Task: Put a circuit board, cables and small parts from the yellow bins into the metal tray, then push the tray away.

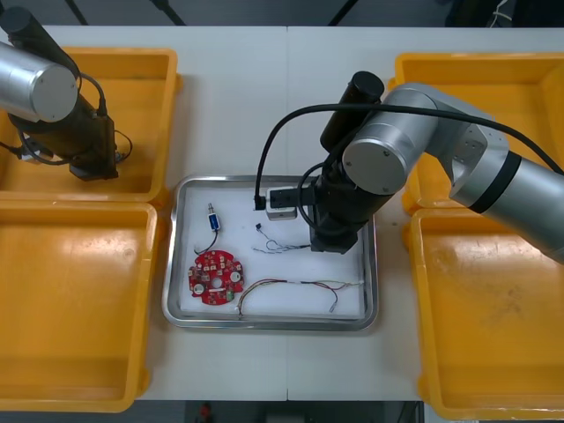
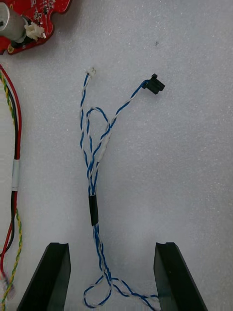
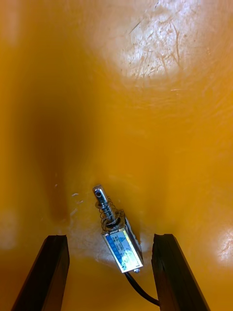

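A black wire bends out of the small metal part's end, so I expect the wire to follow behind in a loose curve when I pick the part up.
The metal tray, white inside, holds a round red circuit board, a small metal part, a red and yellow cable and a twisted blue and white cable. My right arm reaches over the tray's right half. My right gripper is open just above the blue and white cable, which runs between its fingers. My left gripper is open low in the far left yellow bin, with another small metal part lying between its fingers on the bin floor.
A near left bin and a near right bin flank the tray, and the far right bin lies under my right arm. The circuit board and the red and yellow cable lie close to the right gripper.
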`<state>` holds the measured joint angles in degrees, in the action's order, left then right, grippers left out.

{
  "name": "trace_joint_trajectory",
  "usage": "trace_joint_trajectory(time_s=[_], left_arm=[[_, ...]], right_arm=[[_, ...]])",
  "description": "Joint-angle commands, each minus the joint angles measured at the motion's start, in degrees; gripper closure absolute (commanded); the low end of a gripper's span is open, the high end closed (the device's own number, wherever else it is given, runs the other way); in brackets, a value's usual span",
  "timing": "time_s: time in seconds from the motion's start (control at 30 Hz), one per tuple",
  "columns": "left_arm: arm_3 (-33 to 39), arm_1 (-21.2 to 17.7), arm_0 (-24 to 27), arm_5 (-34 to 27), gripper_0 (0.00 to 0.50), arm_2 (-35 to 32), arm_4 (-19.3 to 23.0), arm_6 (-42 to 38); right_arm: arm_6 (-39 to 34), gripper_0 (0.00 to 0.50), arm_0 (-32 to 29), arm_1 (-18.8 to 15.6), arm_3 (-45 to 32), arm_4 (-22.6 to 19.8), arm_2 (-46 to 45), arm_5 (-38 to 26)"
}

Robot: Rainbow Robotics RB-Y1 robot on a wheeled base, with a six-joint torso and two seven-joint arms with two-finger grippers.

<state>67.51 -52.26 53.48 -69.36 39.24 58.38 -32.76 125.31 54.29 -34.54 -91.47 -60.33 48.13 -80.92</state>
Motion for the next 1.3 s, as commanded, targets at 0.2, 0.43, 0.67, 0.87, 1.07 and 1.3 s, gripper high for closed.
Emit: trace_joint_trajectory(time_s=[0.2, 0.43, 0.67, 0.87, 1.07, 1.3], left_arm=[[-0.5, 0.9, 2.8, 2.3, 0.0, 2.9, -0.3, 4.6], [-1.7, 1.0, 2.8, 3.0, 0.0, 3.7, -0.3, 5.1], [-1.7, 1.0, 2.9, 3.3, 0.473, 3.7, -0.3, 6.5], [-1.6, 1.0, 2.9, 3.3, 0.5, 3.7, -0.6, 7.5], [-1.4, 0.5, 3.0, 3.2, 0.5, 3.7, -1.6, 8.9], [-0.1, -1.1, 4.2, -2.4, 0.5, 1.6, -1.4, 16.4]], right_arm=[[-3.1, 0.0, 2.1, -2.4, -4.4, -1.7, -9.2, -7.1], [-11.4, 0.0, 2.1, -6.2, -8.0, -3.3, -12.5, -11.0], [-22.5, 0.0, 2.1, -9.5, -11.7, -5.2, -19.0, -19.9], [-30.1, 0.0, 2.0, -10.8, -11.7, -6.1, -25.7, -26.7], [-37.1, 0.0, 0.3, -12.7, -11.7, -5.8, -30.8, -29.1], [-43.8, 0.0, -3.9, -14.6, -12.3, -5.1, -37.8, -29.1]])
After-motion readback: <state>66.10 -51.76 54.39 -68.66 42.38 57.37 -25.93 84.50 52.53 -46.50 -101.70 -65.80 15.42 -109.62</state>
